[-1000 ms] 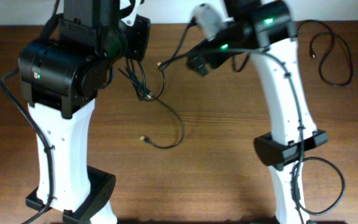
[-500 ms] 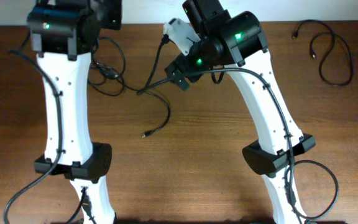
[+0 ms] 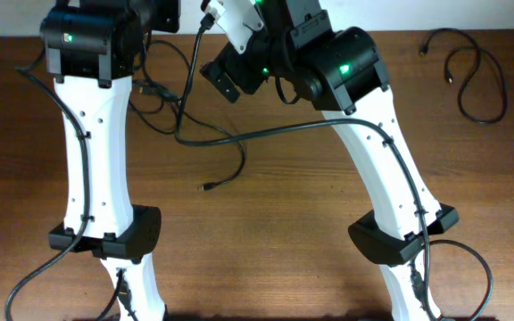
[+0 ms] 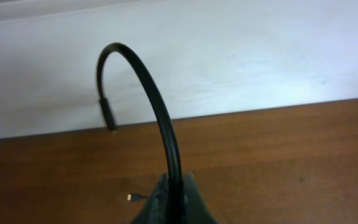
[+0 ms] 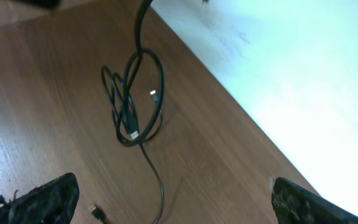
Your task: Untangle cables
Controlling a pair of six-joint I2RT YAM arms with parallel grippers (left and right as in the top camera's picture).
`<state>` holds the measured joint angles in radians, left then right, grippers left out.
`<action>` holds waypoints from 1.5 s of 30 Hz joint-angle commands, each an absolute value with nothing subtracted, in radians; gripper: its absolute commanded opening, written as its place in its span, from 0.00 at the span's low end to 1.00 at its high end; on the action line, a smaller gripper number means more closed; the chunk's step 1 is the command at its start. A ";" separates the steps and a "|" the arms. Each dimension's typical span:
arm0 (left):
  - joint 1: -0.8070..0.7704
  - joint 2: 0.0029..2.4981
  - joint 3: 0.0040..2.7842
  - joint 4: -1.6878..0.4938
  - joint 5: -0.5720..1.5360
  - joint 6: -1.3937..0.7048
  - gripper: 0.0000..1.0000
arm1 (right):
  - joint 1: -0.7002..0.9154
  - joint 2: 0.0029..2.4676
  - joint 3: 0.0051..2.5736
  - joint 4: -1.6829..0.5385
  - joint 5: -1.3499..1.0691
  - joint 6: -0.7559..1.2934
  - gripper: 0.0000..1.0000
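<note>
The black cable [image 4: 159,104] curves up from my left gripper to its free plug [image 4: 107,114]. The cable will stay in that springy hook shape when I carry it.
A black cable tangle [image 3: 153,100] lies at the back left of the brown table; it also shows in the right wrist view [image 5: 132,102]. One strand runs from it across the table to a plug end [image 3: 207,188]. My left gripper [image 4: 174,186] is shut on a black cable [image 4: 160,112] that arcs upward to a free plug [image 4: 107,115]; in the overhead view this gripper [image 3: 163,13] is at the back edge. My right gripper [image 5: 173,199] is wide open and empty, above the table beside the tangle; overhead it [image 3: 221,76] sits at the back centre.
A separate coiled black cable [image 3: 476,76] lies at the back right. A white wall runs along the table's back edge [image 5: 278,74]. A small plug [image 4: 135,198] lies on the wood. Both arm bases stand at the front.
My right arm has swung left and toward the back edge. The plug end of the loose strand has stayed about where it was. My left arm went to the back left early on, then stayed put.
</note>
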<state>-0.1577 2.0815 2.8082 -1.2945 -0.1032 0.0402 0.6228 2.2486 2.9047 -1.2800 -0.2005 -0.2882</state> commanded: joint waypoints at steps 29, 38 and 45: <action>-0.194 1.879 2.852 -1.336 -0.147 0.027 0.00 | 0.717 2.363 2.895 -1.234 -0.225 -0.337 0.04; -0.186 1.854 2.852 -1.423 -0.388 0.030 0.00 | 0.572 2.350 2.895 -1.252 -0.012 -0.253 0.04; -0.058 1.755 2.852 -1.474 -0.390 0.014 0.00 | 0.164 2.333 2.896 -1.254 -0.266 -0.114 0.04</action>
